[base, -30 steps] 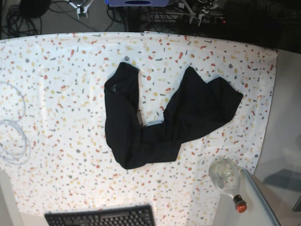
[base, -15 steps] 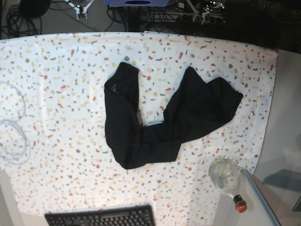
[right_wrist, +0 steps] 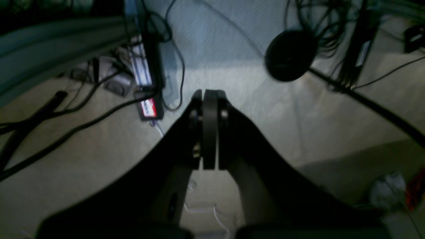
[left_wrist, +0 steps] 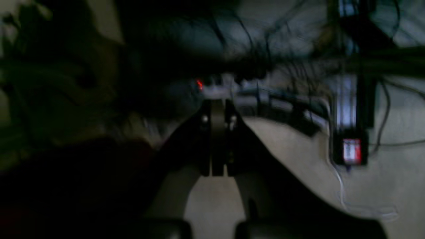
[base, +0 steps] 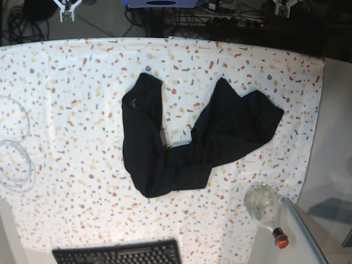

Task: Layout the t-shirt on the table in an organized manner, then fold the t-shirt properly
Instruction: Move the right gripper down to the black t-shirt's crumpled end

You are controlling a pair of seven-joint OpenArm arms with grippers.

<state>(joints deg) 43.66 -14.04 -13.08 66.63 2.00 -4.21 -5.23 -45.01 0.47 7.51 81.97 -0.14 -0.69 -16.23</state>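
The way to the t-shirt's nearest corner (base: pixel 280 111) is open, so I should keep my left gripper moving in over the table's near edge (base: pixel 294 53) until its fingers open beside that corner.
The black t-shirt (base: pixel 187 143) lies crumpled in a rough U shape on the middle of the speckled table (base: pixel 82 110), both ends pointing to the near edge. Neither gripper touches it. My left gripper (left_wrist: pixel 217 109) is shut with nothing in it, its jaws pressed together over the floor on my side of the table. My right gripper (right_wrist: pixel 210 98) is likewise shut and empty above the floor and cables. In the base view only their tips show past the near edge, the right one (base: pixel 66 12) at top left and the left one (base: pixel 282 6) at top right.
A black keyboard (base: pixel 118 254) sits at the far edge. A clear bottle with a red cap (base: pixel 265 208) lies at the far left corner. White cable loops (base: pixel 14 159) rest on the right side. Cables and a dark round object (right_wrist: pixel 289 54) lie on the floor on my side of the table.
Both gripper tips at the near edge have moved apart, the right one to the view's left and the left one to the view's right. The t-shirt has not moved.
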